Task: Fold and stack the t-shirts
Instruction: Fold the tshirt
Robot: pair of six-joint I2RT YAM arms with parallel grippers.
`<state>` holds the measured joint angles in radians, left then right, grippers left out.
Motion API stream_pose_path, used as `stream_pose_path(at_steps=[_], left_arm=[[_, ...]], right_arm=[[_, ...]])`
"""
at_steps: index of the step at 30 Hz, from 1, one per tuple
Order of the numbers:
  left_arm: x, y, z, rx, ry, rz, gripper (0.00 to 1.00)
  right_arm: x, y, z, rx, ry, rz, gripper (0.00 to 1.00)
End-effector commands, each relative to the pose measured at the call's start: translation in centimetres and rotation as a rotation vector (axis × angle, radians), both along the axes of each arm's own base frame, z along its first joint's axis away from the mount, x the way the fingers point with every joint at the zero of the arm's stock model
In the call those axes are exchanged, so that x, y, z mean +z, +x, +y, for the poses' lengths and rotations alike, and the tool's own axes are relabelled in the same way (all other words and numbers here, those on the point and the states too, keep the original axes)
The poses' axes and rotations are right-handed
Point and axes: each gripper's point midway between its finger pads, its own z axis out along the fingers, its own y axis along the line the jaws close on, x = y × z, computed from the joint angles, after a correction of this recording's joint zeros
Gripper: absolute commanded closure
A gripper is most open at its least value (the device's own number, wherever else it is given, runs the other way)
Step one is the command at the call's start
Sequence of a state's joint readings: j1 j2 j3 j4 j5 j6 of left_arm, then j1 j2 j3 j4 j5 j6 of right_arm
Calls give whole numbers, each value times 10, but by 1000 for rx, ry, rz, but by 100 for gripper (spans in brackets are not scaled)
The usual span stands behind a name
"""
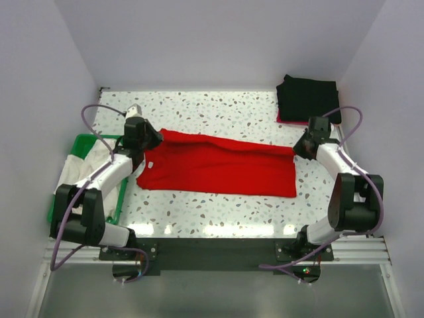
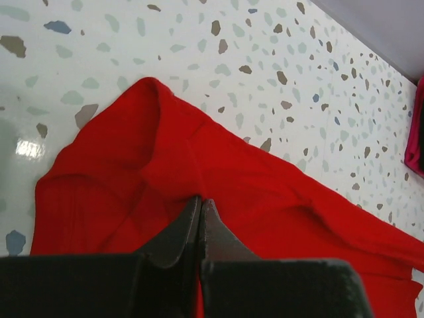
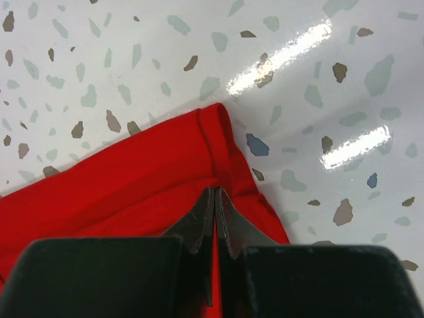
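Note:
The robot's right gripper has hold of the red t-shirt's opposite corner (image 1: pixel 290 152), so its left gripper should go on pulling the t-shirt's pinched fold (image 2: pixel 177 173) toward the green basket until the fold lies flat.
The bright red t-shirt (image 1: pixel 218 169) lies stretched lengthwise across the middle of the speckled table (image 1: pixel 218 109), partly folded over along its far edge. My left gripper (image 1: pixel 154 138) is shut on its far left edge; in the left wrist view the fingers (image 2: pixel 201 205) pinch a ridge of red cloth (image 2: pixel 152 159). My right gripper (image 1: pixel 296 150) is shut on the shirt's far right corner, and its wrist view shows the tips (image 3: pixel 215 193) closed on the red hem (image 3: pixel 212 142). Folded black t-shirts (image 1: pixel 308 98) sit stacked at the back right corner. A white t-shirt (image 1: pixel 85 165) hangs over the green basket.
The green plastic basket (image 1: pixel 84 141) stands on the table's left end beside my left arm. White walls close in the back and both sides. A strip of pink-red cloth (image 2: pixel 416 142) shows under the black stack.

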<state>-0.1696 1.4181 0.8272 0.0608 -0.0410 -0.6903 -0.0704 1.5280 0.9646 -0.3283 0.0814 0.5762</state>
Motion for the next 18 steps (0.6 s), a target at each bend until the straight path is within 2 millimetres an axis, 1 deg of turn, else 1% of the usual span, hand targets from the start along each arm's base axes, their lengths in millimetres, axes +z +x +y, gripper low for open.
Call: stream_pose_path(at_steps=[1,3,4,6,7,8,13,15,16,18], left_arm=[[13,-7,17,91,-4,-36,100],[8,-13,20,104,-1,-22,100],[12,-15,21,111,-3,-32,100],[9,-20,23,121,-2,-25,100],[12,-22,24,128,-4,-35,100],[8,-25,25,133,-6,-31,100],[13,-30,29,148,0,-37,100],[9,-34,30,152,0,-31,100],[11,-35,30,152,-1,-37,100],[4,-40,30,154,-7,-21,100]], right_arm=[[8,-4,-8,-45,-24,-32,100],[4,-9,-8,-51,-24,-24,100],[4,-9,-8,-52,-23,-26,100],[3,-11,-8,-54,-19,-22,100],[3,-11,-8,-53,-16,-23,100],[4,-10,-8,-54,-14,-25,100],[9,-9,-10,-61,-12,-33,100],[8,-11,-10,-61,-12,-30,100],[8,-12,-11,-65,-11,-31,100],[5,-15,-10,-64,-6,-30,100]])
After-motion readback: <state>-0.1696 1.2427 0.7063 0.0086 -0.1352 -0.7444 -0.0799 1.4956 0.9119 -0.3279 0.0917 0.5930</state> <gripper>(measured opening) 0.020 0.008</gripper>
